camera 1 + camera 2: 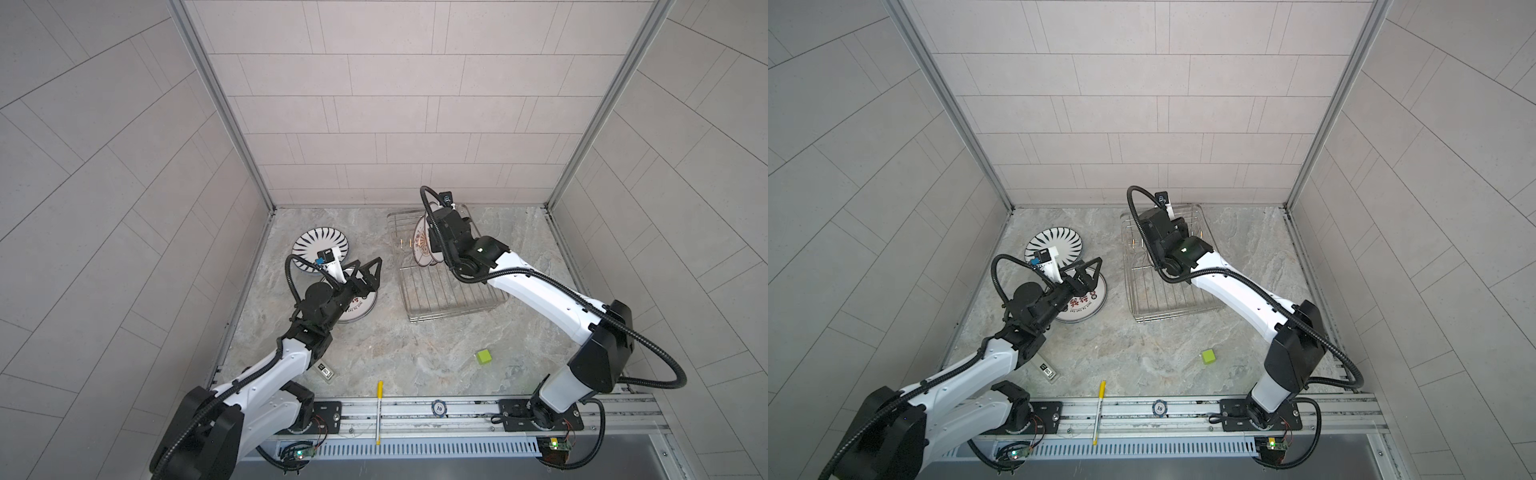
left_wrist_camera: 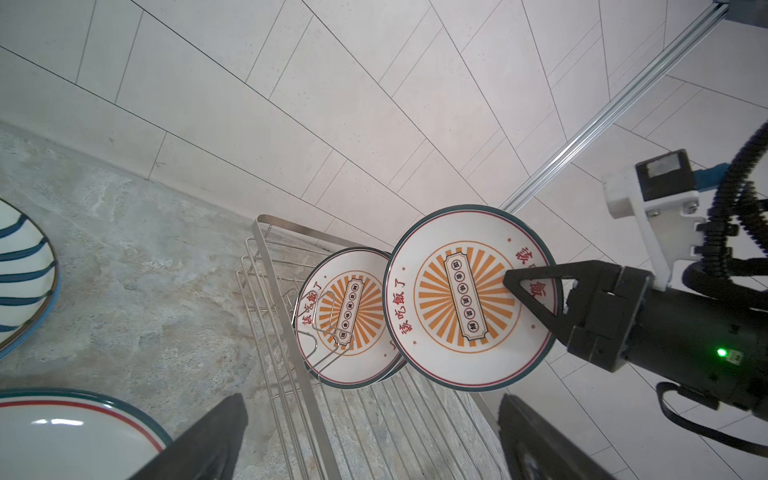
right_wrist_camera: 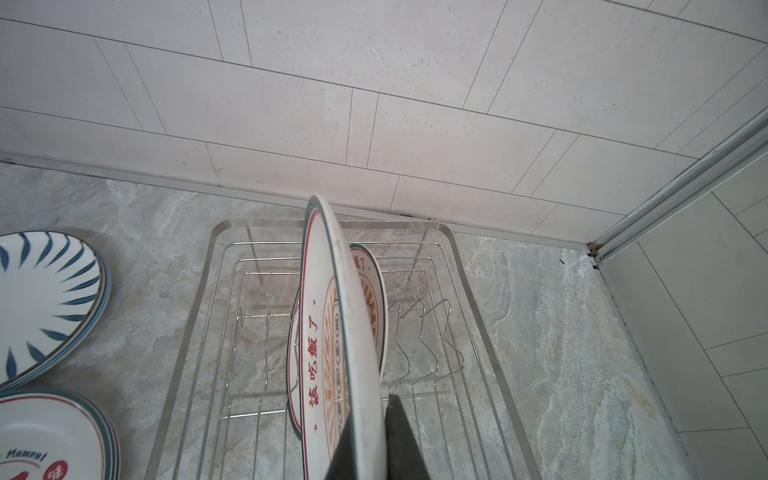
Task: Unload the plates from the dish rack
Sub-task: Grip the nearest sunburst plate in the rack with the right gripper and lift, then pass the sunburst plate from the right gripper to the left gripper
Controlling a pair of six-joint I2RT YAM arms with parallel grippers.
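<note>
My right gripper is holding the sunburst plate upright (image 2: pixel 460 297) over the dish rack, away from the stack. I should therefore move the plate's free rim (image 2: pixel 388 300) to my left gripper.
My right gripper (image 3: pixel 370 419) is shut on the rim of a white plate with an orange sunburst centre (image 2: pixel 436 353), holding it upright above the dish rack (image 1: pixel 415 316). Another sunburst plate (image 2: pixel 332 361) stands among the rack's prongs, with one more edge behind it. To the left, a blue-striped plate (image 1: pixel 309 245) and a stack of white plates with red characters (image 1: pixel 1088 299) lie flat on the table. My left gripper (image 1: pixel 369 262) hangs open over that stack, nothing between its fingers.
A green cube (image 1: pixel 483 357) sits on the marble table at front right. A yellow pen (image 1: pixel 379 411) and a round "10" chip (image 1: pixel 439 407) lie on the front rail. A small label card (image 1: pixel 325 371) lies near the left arm. Tiled walls enclose three sides.
</note>
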